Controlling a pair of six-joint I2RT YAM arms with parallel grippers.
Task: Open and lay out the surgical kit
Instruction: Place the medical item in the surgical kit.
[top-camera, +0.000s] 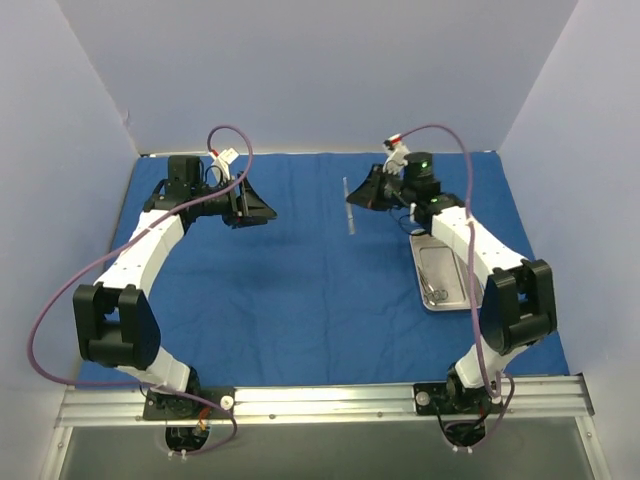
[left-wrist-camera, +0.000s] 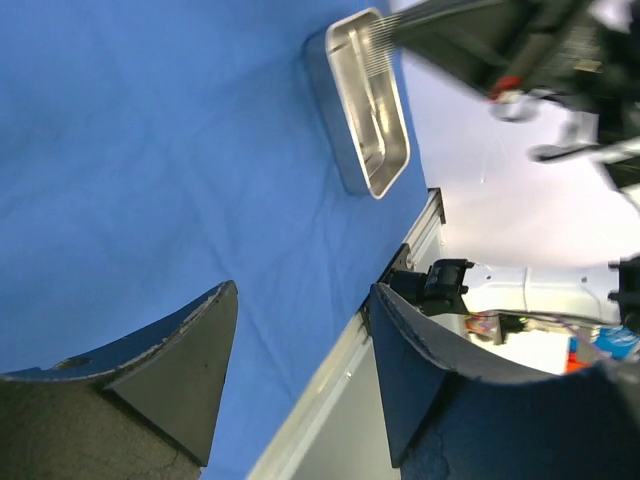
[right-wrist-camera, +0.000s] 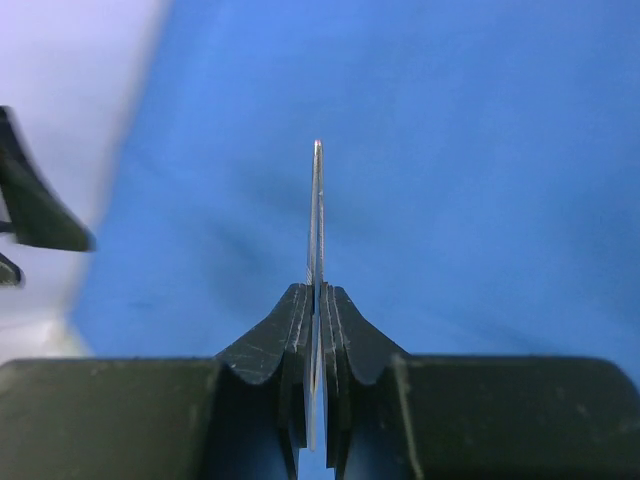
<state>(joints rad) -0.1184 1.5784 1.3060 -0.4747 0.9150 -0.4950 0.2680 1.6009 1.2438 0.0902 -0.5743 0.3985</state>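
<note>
The tweezers' near end (top-camera: 351, 226) is free and faces my open left gripper, so my right gripper keeps moving them closer until my left gripper closes on them.
The royal-blue cloth (top-camera: 300, 290) lies spread flat over the table. The steel tray (top-camera: 428, 252) sits on it at the right, with a scissor-like instrument (top-camera: 437, 293) inside. My right gripper (top-camera: 364, 194) is shut on thin silver tweezers (top-camera: 349, 212) and holds them above the cloth's middle back. In the right wrist view the tweezers stick straight out from the closed gripper (right-wrist-camera: 318, 290) over the cloth (right-wrist-camera: 480, 150). My left gripper (top-camera: 262, 207) is open and empty above the cloth at back left. The left wrist view shows its spread gripper (left-wrist-camera: 303, 288), the cloth (left-wrist-camera: 150, 150) and the tray (left-wrist-camera: 343, 140).
A metal rail (top-camera: 320, 400) runs along the table's near edge and also shows in the left wrist view (left-wrist-camera: 330, 390). Pale walls close in the back and both sides. Purple cables (top-camera: 60, 300) loop off each arm.
</note>
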